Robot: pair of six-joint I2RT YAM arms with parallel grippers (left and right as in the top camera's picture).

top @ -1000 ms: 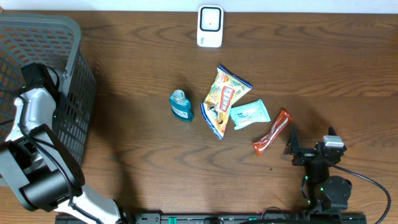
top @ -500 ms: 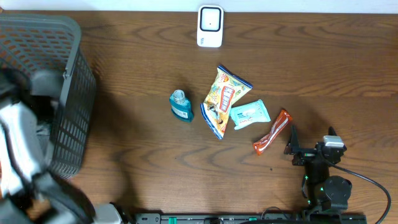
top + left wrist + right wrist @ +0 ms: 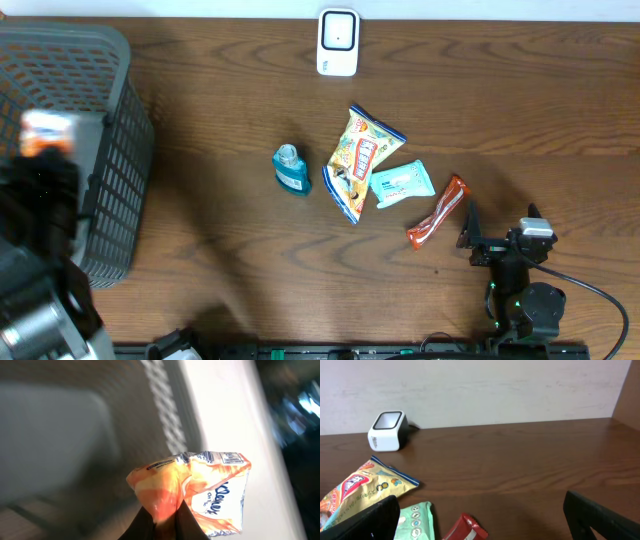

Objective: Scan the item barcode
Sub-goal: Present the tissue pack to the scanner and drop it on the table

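Note:
The tissue packet (image 3: 48,130) is hanging clear above the grey basket and the wood (image 3: 322,224) by the yellow snack bag is free, so the robot's left gripper keeps moving there and lets go.
An orange-and-white tissue packet (image 3: 205,487) hangs from my left gripper (image 3: 163,521), whose fingers are shut on its crumpled orange corner. From overhead the packet (image 3: 47,133) shows blurred above the grey basket (image 3: 110,60) at the far left, the left gripper (image 3: 45,162) just below it. The white barcode scanner (image 3: 338,42) stands at the table's far edge, well to the right of the packet. My right gripper (image 3: 500,222) rests open near the front right; nothing sits between its fingers.
On the table's middle lie a teal bottle (image 3: 291,169), a yellow snack bag (image 3: 362,160), a mint wipes pack (image 3: 402,184) and a red bar (image 3: 438,212). In the right wrist view the red bar (image 3: 465,530) lies just ahead of the open right gripper (image 3: 482,517), the scanner (image 3: 387,424) far beyond.
The left arm has swung up and out of the basket, the packet pinched in its gripper, and blurs with motion. The right arm and the table items have not moved.

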